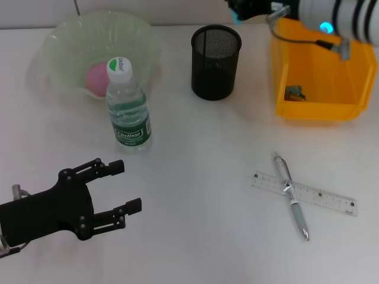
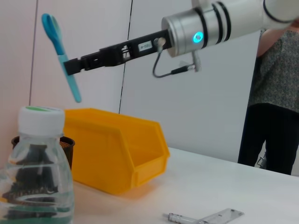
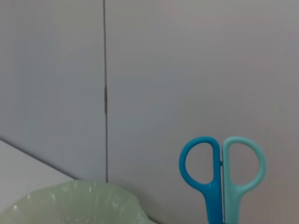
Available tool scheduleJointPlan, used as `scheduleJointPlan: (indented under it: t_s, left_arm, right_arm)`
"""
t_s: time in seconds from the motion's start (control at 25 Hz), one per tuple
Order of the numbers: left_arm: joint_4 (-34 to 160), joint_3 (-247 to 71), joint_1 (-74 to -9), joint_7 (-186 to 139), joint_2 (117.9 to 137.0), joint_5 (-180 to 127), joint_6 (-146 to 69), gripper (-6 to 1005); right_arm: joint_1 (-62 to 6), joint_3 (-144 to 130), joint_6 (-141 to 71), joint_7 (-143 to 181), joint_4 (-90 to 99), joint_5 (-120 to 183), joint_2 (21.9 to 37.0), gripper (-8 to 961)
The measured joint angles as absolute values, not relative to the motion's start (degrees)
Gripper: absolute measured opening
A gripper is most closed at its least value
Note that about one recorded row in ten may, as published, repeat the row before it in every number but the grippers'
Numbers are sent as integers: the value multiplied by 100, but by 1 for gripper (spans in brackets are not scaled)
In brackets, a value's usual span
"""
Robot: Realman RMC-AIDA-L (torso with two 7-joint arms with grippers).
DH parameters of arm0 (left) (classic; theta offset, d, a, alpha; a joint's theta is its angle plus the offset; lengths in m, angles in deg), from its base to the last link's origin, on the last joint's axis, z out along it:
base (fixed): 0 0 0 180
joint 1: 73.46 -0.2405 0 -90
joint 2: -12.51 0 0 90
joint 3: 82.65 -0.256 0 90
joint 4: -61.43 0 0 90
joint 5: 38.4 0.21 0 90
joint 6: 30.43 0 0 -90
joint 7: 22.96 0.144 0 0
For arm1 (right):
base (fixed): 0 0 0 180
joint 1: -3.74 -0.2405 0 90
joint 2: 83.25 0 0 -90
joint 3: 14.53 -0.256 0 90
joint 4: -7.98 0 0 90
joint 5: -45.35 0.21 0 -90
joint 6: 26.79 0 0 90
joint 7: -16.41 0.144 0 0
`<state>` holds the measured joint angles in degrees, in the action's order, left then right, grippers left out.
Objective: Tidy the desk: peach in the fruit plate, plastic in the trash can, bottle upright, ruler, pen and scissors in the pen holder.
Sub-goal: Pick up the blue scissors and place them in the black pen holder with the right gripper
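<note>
The blue scissors' tip (image 2: 76, 98) points down toward the pen holder's empty opening (image 1: 216, 41), so the robot's right gripper keeps going down and lets go once the scissors' blades are inside.
My right gripper (image 2: 70, 65) is shut on the blue scissors (image 2: 60, 46), which hang in the air above the black mesh pen holder (image 1: 215, 61). The scissors' handles (image 3: 222, 175) show in the right wrist view. The pink peach (image 1: 95, 79) lies in the green fruit plate (image 1: 65, 35). In front of the plate the bottle (image 1: 127, 109) stands upright. The pen (image 1: 290, 194) lies across the ruler (image 1: 323, 196) on the table at the front right. A scrap of plastic (image 1: 295, 92) sits in the yellow trash can (image 1: 349, 83). My left gripper (image 1: 131, 186) rests open at the front left, holding nothing.
A person (image 2: 275, 93) stands beyond the table's far side in the left wrist view. A white wall rises behind the table. The right arm (image 1: 337, 15) reaches over the yellow trash can's back edge.
</note>
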<state>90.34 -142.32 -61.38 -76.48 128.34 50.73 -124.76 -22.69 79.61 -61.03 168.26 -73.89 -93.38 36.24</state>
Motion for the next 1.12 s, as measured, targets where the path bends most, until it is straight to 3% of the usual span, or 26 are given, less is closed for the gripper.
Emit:
scheduleJointPlan:
  t_s: [0.4,0.76,1.12]
  left_arm:
    - [9034,-14225,-6151,-7649,12848,5072,-12449,802]
    - [9034,-14224,-6163,-7635,12854,5072,-12444,802]
    - [9034,-14224,-6177,-7602,12861,5072,-12438,802]
  right_arm:
    - [-2722,9165,-3819,16810,-5584,-9330,3629,200]
    - [-3190,9343,-3211,17080,-4531,-9314,3654,206]
    - [-3112,9464,-3213,17117,-4573,-9314,3655,212]
